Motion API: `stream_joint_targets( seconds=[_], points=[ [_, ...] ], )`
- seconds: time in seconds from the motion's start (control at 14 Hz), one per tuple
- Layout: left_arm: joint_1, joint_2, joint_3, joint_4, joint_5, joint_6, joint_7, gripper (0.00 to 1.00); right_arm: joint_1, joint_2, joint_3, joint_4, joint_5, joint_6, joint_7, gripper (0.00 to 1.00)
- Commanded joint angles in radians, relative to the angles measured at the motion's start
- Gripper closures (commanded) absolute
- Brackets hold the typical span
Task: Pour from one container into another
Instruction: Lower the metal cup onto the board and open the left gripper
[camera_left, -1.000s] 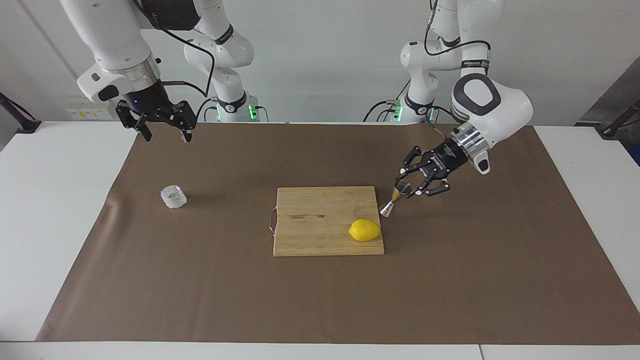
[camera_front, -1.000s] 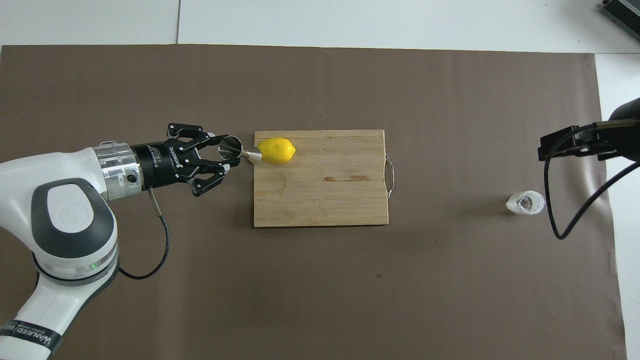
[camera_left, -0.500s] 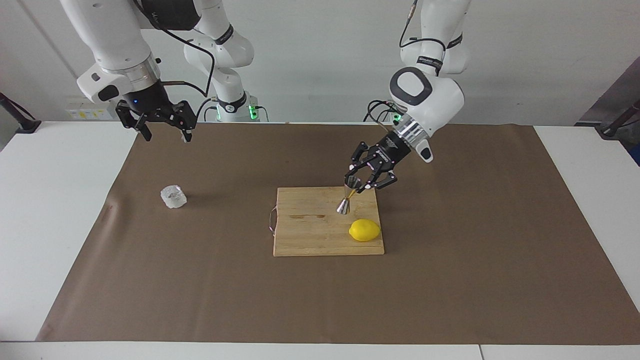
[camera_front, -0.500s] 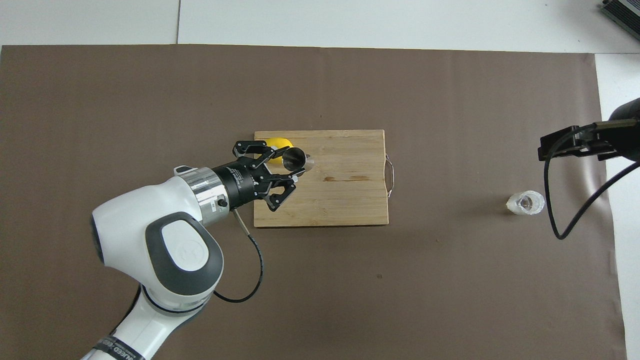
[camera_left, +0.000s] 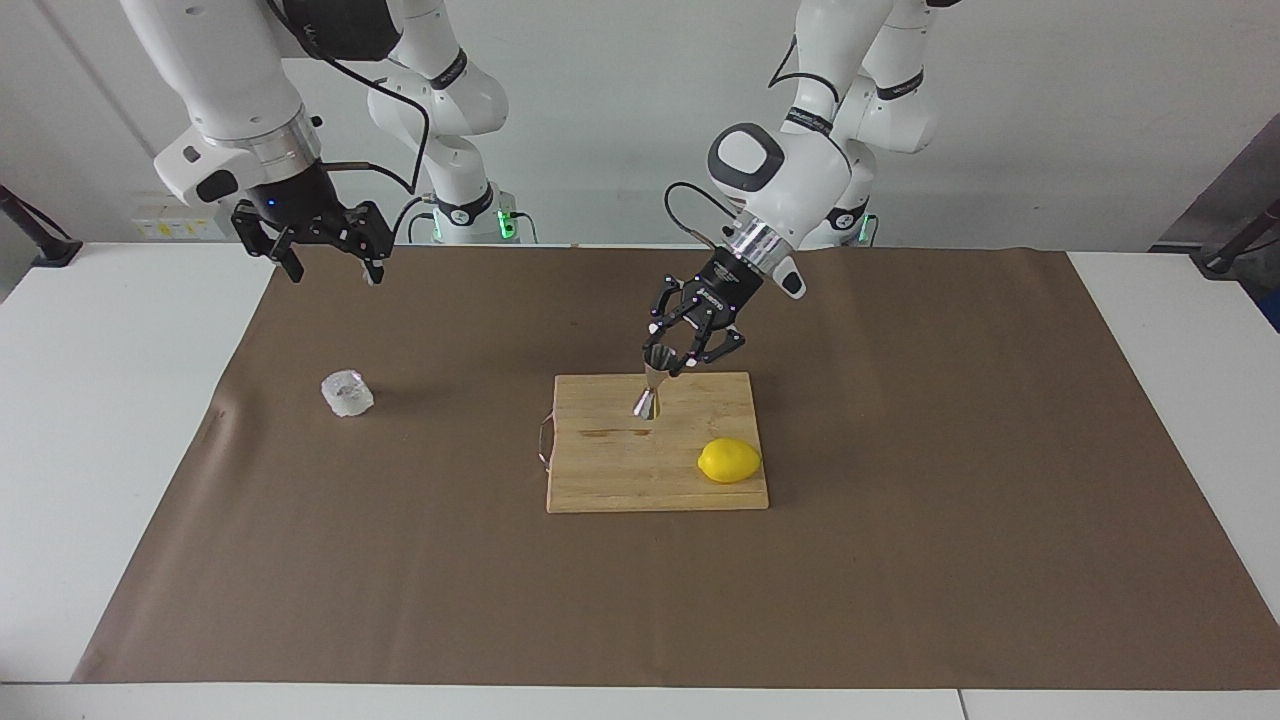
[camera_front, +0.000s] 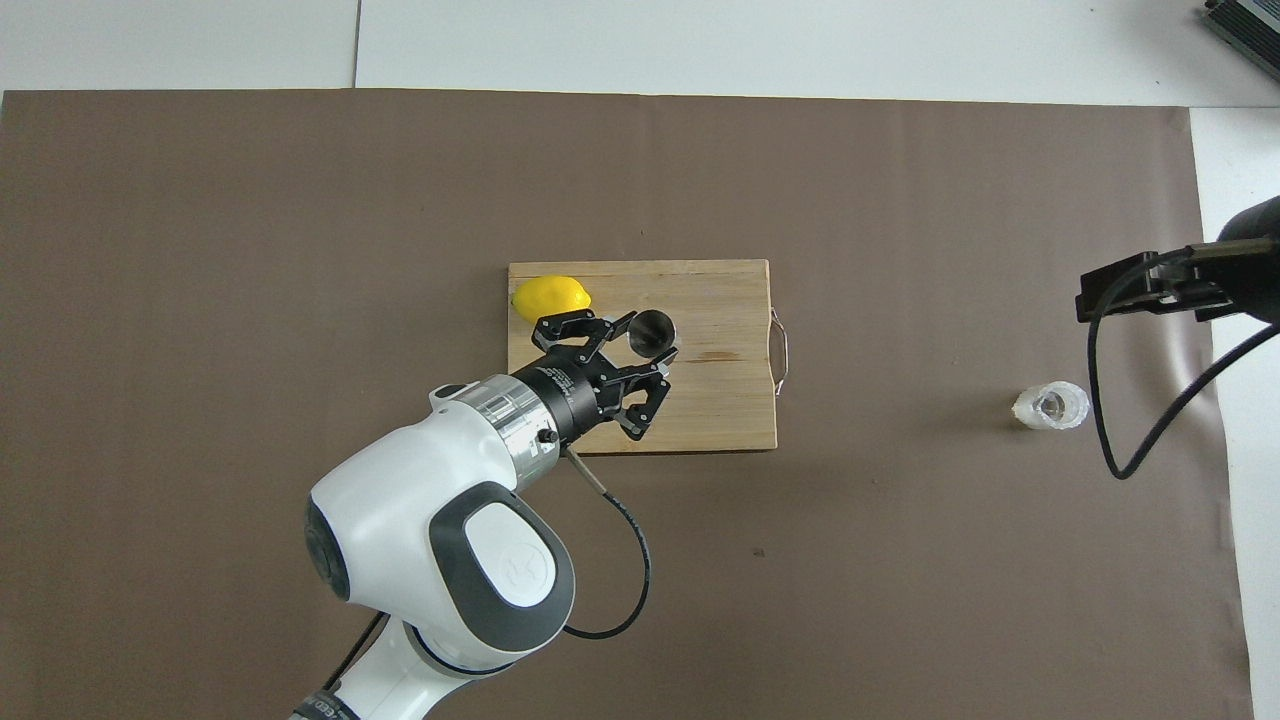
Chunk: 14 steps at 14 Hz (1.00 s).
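Note:
My left gripper should keep lowering the jigger onto the cutting board's handle end (camera_front: 723, 355), which is clear, with the jigger's opening (camera_front: 651, 332) facing up, and let go once the jigger stands.
My left gripper (camera_left: 668, 360) is shut on the upper cone of the small steel jigger (camera_left: 646, 396) and holds it slightly tilted over the wooden cutting board (camera_left: 610, 480), over about the middle of it. In the overhead view the jigger's open mouth (camera_front: 652, 332) shows at the left gripper (camera_front: 646, 348). The clear faceted cup (camera_left: 347, 393) stands on the brown mat toward the right arm's end and also shows in the overhead view (camera_front: 1050, 407). My right gripper (camera_left: 325, 242) hangs open and empty in the air, over the mat near the cup.
A yellow lemon (camera_left: 729, 461) lies on the cutting board's corner toward the left arm's end and shows in the overhead view (camera_front: 551, 297). The board (camera_front: 700, 420) has a wire handle (camera_front: 783, 350). The brown mat (camera_left: 900, 560) covers most of the white table.
My left arm has carried the jigger from the mat beside the board to over the board, toward the right arm's end. The right arm, cup and lemon have not moved.

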Motion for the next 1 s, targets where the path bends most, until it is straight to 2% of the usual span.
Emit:
stream_joint_targets(
  seconds=[0.0,0.29,0.5,0.93],
  points=[
    [-0.046,0.1,-0.001,0.082,-0.003,0.078,-0.022,1.0,-0.009,-0.018,0.008,-0.018,0.0,-0.009,0.0,0.0],
    [-0.045,0.17,-0.042,0.126,0.015,0.121,-0.022,1.0,-0.009,-0.018,0.008,-0.018,0.0,-0.009,0.0,0.0],
    [-0.046,0.195,-0.053,0.133,0.026,0.162,-0.016,1.0,-0.009,-0.018,0.008,-0.018,0.0,-0.009,0.0,0.0],
    [-0.08,0.232,-0.053,0.13,0.069,0.162,-0.001,0.99,-0.009,-0.018,0.007,-0.018,0.0,-0.009,0.0,0.0]
  ],
)
